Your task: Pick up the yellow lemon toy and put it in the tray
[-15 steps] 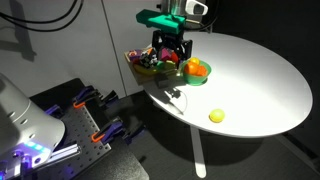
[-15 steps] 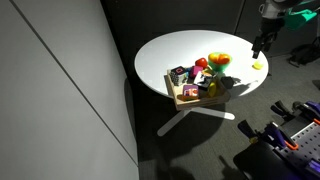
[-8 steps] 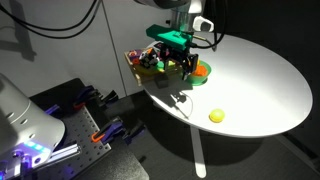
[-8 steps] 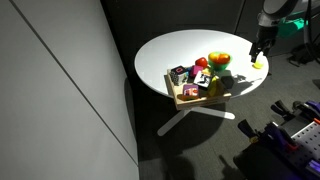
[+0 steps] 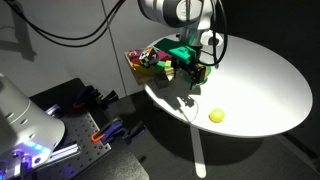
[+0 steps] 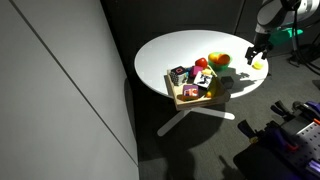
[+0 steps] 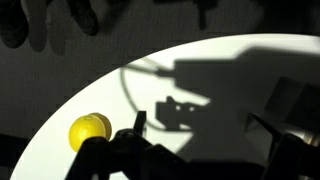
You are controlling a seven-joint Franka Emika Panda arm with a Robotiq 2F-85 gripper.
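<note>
The yellow lemon toy is outside the open fingers of the robot's gripper, so next the gripper moves toward the table's edge (image 5: 214,134) and gets the lemon between its fingers before it closes them.
The yellow lemon toy (image 5: 216,115) lies alone on the white round table, near its edge; it also shows in an exterior view (image 6: 258,65) and at the lower left of the wrist view (image 7: 89,130). The tan tray (image 5: 131,58) sits at the table's other edge, filled with toys, and appears in both exterior views (image 6: 195,103). My gripper (image 5: 191,72) hangs above the table between the tray and the lemon. In the wrist view the gripper (image 7: 205,125) is open and empty, with the lemon outside its left finger.
A green bowl (image 6: 218,62) holding an orange fruit stands next to the tray, with a red round fruit (image 6: 201,63) beside it. The table's edge runs close to the lemon. Clamps and equipment stand on the dark bench beside the table (image 5: 90,110).
The arm has moved from above the tray and bowl down and out over the table toward the lemon. The lemon has not moved.
</note>
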